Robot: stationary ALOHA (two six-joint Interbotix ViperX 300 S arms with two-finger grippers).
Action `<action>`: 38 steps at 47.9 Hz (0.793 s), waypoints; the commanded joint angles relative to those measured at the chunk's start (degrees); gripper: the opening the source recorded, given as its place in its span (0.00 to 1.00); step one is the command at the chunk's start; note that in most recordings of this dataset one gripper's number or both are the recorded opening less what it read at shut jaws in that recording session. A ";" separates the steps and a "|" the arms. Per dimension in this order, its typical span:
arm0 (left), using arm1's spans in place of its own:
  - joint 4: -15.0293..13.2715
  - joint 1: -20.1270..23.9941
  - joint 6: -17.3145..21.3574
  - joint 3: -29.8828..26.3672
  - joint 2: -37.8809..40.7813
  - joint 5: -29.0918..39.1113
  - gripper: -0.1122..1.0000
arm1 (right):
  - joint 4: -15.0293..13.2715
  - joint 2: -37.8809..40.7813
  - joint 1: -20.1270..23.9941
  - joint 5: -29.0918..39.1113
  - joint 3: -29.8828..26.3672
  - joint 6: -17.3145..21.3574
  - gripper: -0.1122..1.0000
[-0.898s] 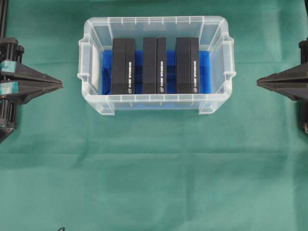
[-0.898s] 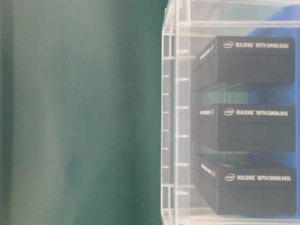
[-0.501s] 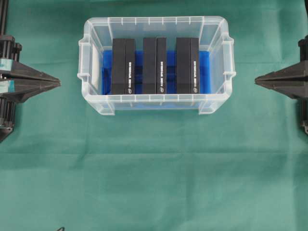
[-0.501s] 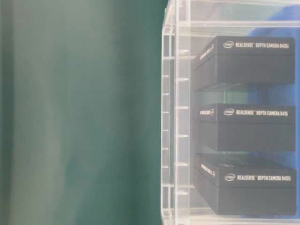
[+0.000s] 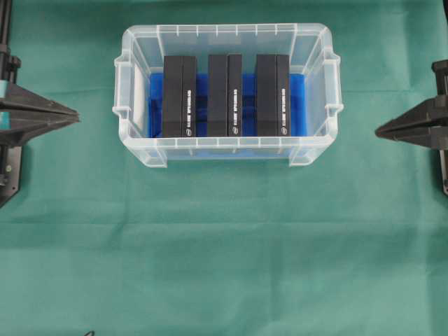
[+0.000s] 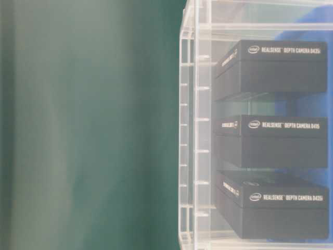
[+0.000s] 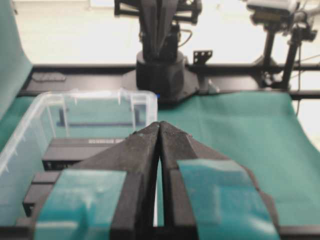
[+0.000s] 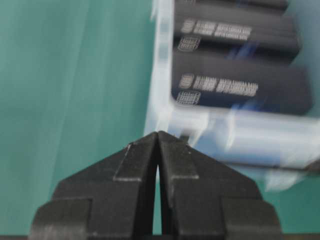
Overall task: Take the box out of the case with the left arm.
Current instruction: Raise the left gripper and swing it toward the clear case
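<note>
I should draw my left gripper back, tip it downward and open it before it approaches the black boxes [image 5: 179,96] from above, because it is pointing level and shut at the case's end [image 5: 124,87].
The clear case [image 5: 224,29] sits at the upper middle of the green cloth, blue lining at its bottom. Three black boxes stand side by side in it: left [image 5: 179,96], middle [image 5: 225,96], right [image 5: 273,96]. My left gripper [image 5: 75,114] is shut and empty, pointing at the case's left end from a short way off. My right gripper [image 5: 378,131] is shut and empty, off the case's right end. In the left wrist view the left gripper [image 7: 159,123] has its tips together, with the case [image 7: 30,107] ahead on the left. The right wrist view shows the right gripper [image 8: 158,133] shut, short of the blurred case wall [image 8: 162,85].
Green cloth [image 5: 224,252] covers the table around the case. The table-level view shows the case wall [image 6: 195,130] and the three boxes' printed faces [image 6: 281,140]. The right arm's black base [image 7: 160,75] and a rail stand at the cloth's far edge.
My left gripper has drawn back to the left, away from the case. My right gripper has shifted toward the bottom of the overhead view. The boxes and case have not moved.
</note>
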 commanded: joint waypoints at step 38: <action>0.18 -3.78 -4.75 -15.56 1.32 31.29 0.12 | 0.00 3.96 -0.09 11.60 -1.41 2.81 0.17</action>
